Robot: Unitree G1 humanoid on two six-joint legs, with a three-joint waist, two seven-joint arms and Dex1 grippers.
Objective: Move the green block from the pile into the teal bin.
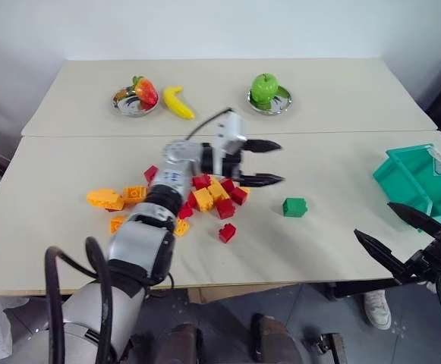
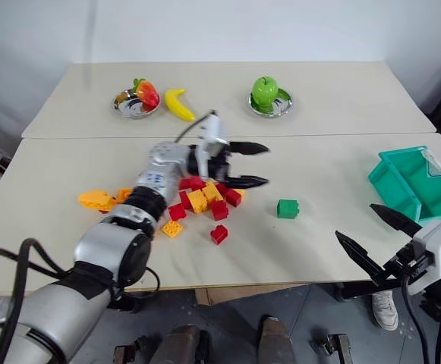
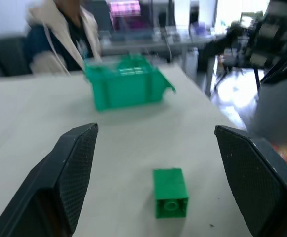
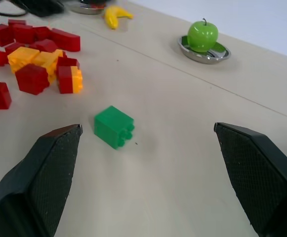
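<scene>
The teal bin (image 1: 421, 180) stands far from my left gripper, so my left gripper should draw back while my right gripper takes the green block (image 1: 294, 207) to the bin.
The green block (image 1: 294, 206) lies alone on the beige table, to the right of the pile (image 1: 205, 196) of red, orange and yellow bricks. My left gripper (image 1: 280, 162) hovers over the pile's right side, pointing toward the block, open and empty; the block (image 3: 170, 192) lies ahead of and between its fingers. The teal bin (image 1: 421, 180) stands at the table's right edge, seen beyond the block as the teal bin (image 3: 123, 84) in the left wrist view. My right gripper (image 1: 373, 220) is open and empty near the front right edge, below the bin and right of the block (image 4: 114, 127).
At the back of the table are a metal plate with a strawberry (image 1: 146, 92), a banana (image 1: 177, 102) and a green apple (image 1: 264, 88) on a plate. A seam crosses the table (image 1: 341, 136). A person (image 3: 59, 34) sits beyond the bin.
</scene>
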